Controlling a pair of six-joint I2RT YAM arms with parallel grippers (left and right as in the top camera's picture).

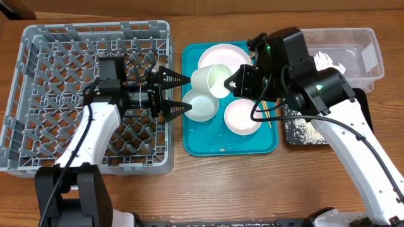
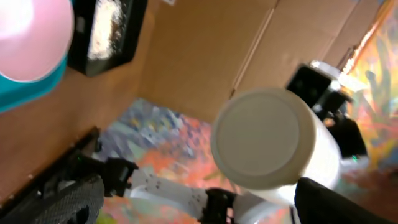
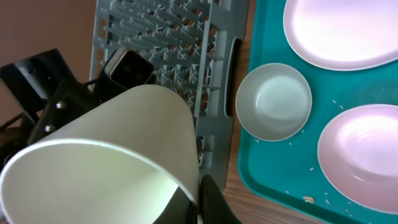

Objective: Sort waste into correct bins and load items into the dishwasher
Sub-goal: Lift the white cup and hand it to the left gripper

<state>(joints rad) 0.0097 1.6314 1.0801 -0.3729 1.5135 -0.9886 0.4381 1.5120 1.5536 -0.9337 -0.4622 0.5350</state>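
Note:
I should take the cup by its base [image 1: 196,79] with my left gripper, because my right gripper is holding the white cup by its rim [image 1: 220,81], short of the grey dish rack.
My right gripper [image 1: 235,82] is shut on the rim of the white cup [image 1: 211,81] and holds it tilted on its side above the teal tray's left part. In the right wrist view the cup [image 3: 112,155] fills the lower left, with a finger [image 3: 211,202] pinching its wall. My left gripper [image 1: 182,93] is open and empty at the grey dish rack's [image 1: 38,75] right edge, its fingers pointing at the cup. The left wrist view shows the cup's base [image 2: 261,137]. The pink-white plate [image 1: 224,57], a small white bowl [image 1: 201,106] and a second bowl [image 1: 243,118] lie on the tray.
The teal serving tray [image 1: 227,146] carries a few rice grains. The black tray [image 1: 302,131] at the right holds whitish scraps. The clear tub [image 1: 369,57] at the back right holds crumpled white paper [image 1: 328,62]. Chopsticks [image 1: 270,117] lie at the teal tray's right edge.

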